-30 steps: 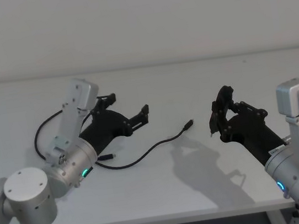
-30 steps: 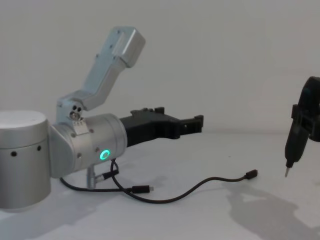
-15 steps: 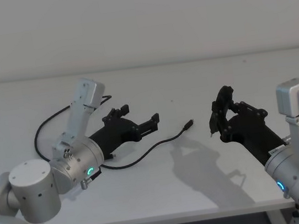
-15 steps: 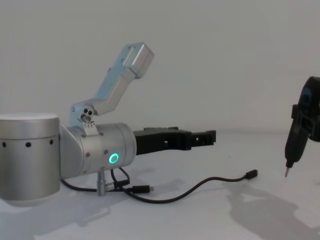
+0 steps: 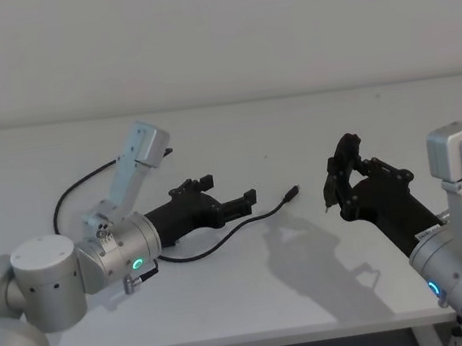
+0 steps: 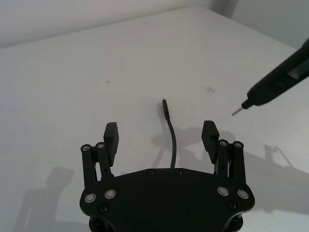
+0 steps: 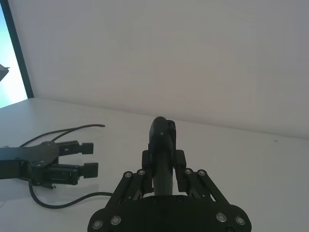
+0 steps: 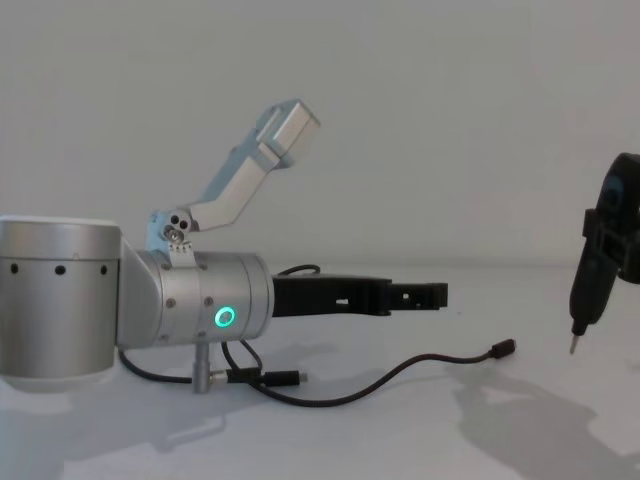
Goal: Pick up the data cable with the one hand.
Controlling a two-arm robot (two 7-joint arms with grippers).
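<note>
I am going to lift the data cable, which keeps a smooth curve (image 8: 385,378) to its plug, and because of that curve, that plug end (image 8: 503,348) will stick out almost level.
The data cable (image 5: 223,235) is a thin black cord lying on the white table, with one plug (image 5: 293,190) near the middle and a loop (image 5: 67,199) at the back left. My left gripper (image 5: 229,191), the one hand, hovers low over the cable and stands open. In the left wrist view the cable (image 6: 172,141) runs out between the open fingers (image 6: 111,133) to its plug (image 6: 165,104). From the chest view the left gripper (image 8: 428,295) is level, just above the cable (image 8: 400,368). My right gripper (image 5: 349,165) is held off to the right, shut on a black pointed tool (image 5: 334,180).
The pointed tool's tip (image 8: 574,345) hangs a little above the table, right of the cable's plug (image 8: 500,349). A second plug end (image 8: 285,378) lies beneath the left wrist. The white table (image 5: 257,298) ends at a front edge near me.
My left gripper has swung forward and to the right, dropping lower and levelling out over the cable toward its free plug. The right arm and the cable have stayed still.
</note>
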